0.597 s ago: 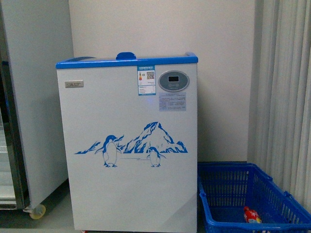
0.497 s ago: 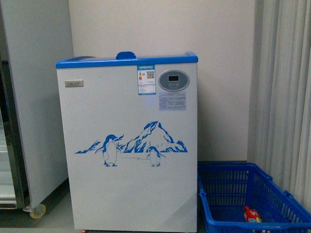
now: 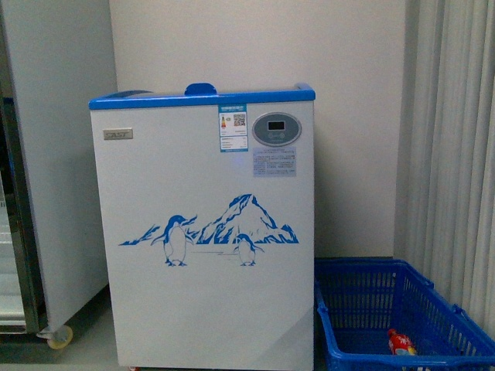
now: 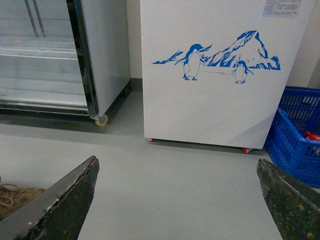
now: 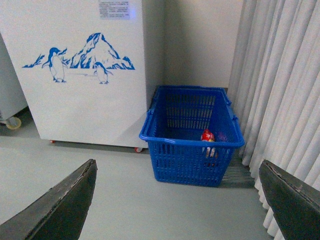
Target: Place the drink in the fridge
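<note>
A blue handle [image 3: 200, 89] sticks up behind the fridge's front rim [image 3: 203, 100], so the robot can expect the fridge's lid to slide straight back and stay open when it pushes the handle.
The fridge [image 3: 205, 232] is a white chest cooler with a blue top rim and a penguin-and-mountain decal, standing in the middle of the front view; its lid surface is hidden from here. It also shows as the fridge [image 4: 220, 75] in the left wrist view and the fridge [image 5: 75, 70] in the right wrist view. The drink [image 3: 401, 342], a small bottle with a red label, lies in the blue basket to the fridge's right, seen too as the drink [image 5: 208, 137]. My left gripper [image 4: 177, 200] and right gripper [image 5: 177, 200] are open over bare floor, well short of both.
The blue plastic basket [image 3: 363, 309] sits on the floor against the fridge's right side, by the basket rim [image 5: 165, 137]. A tall grey cabinet on castors [image 3: 54, 154] stands at the left. Pale curtains [image 3: 456, 154] hang at the right. Grey floor [image 4: 175, 175] lies before the fridge.
</note>
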`<state>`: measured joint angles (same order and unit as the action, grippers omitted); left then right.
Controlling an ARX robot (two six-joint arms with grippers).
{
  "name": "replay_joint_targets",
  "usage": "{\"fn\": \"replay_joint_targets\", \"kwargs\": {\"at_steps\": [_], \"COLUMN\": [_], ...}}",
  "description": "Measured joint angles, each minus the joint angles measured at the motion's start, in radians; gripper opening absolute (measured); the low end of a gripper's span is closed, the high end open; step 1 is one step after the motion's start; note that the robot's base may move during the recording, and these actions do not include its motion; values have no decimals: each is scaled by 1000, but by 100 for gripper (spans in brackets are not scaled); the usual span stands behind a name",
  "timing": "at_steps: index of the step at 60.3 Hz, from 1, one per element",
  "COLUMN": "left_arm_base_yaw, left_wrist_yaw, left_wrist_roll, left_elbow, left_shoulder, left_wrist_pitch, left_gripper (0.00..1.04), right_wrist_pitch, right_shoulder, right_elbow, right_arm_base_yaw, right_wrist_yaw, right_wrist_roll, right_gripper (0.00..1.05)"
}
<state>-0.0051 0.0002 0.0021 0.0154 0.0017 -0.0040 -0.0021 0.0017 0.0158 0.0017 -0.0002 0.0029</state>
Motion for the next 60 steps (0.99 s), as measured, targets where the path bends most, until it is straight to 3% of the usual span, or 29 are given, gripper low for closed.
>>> {"fn": "replay_joint_targets", "kwargs": {"at_steps": [60], "left_arm_base_yaw": [0], "left_wrist_yaw": [0], "left_wrist_roll": [0], "left_elbow": [0], "left_shoulder": [0], "left_wrist_pitch": [0], "left_gripper": [97], "right_wrist_pitch": [0], "right_shoulder": [0], "right_elbow": [0], "right_arm_base_yaw": [0], "right_wrist_yaw": [0], "right_wrist_roll": [0], "right_gripper": [97]}}
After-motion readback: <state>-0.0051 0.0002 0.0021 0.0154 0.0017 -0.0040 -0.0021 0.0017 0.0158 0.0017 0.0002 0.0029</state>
